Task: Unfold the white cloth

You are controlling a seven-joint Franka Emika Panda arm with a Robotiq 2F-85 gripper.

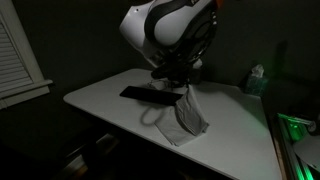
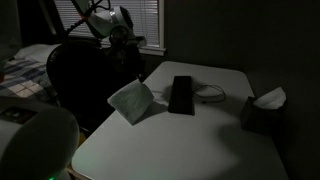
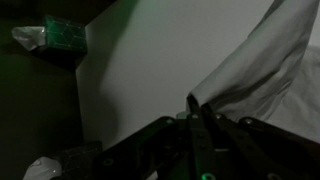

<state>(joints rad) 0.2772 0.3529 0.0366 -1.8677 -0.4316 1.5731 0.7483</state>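
I should keep lowering the corner in my gripper onto clear tabletop (image 1: 220, 122) until the cloth opens, as the white cloth's lower part (image 1: 184, 133) rests on the tabletop below it.
The white cloth (image 1: 186, 116) hangs from my gripper (image 1: 182, 90) over the white table (image 1: 235, 125), with its lower part near or on the tabletop. In the exterior view from the opposite side, the cloth (image 2: 132, 100) shows as a tilted sheet below the gripper (image 2: 136, 72). In the wrist view the gripper (image 3: 194, 104) is shut on a corner of the cloth (image 3: 258, 62), which spreads away to the right.
A long flat black bar (image 1: 146, 95) (image 2: 182, 94) lies on the table beside the cloth. A dark tissue box (image 2: 265, 110) (image 1: 257, 80) (image 3: 58, 35) stands near a table corner. A thin dark cord (image 2: 212, 96) lies by the bar. A dark chair (image 2: 85, 80) stands at the table edge.
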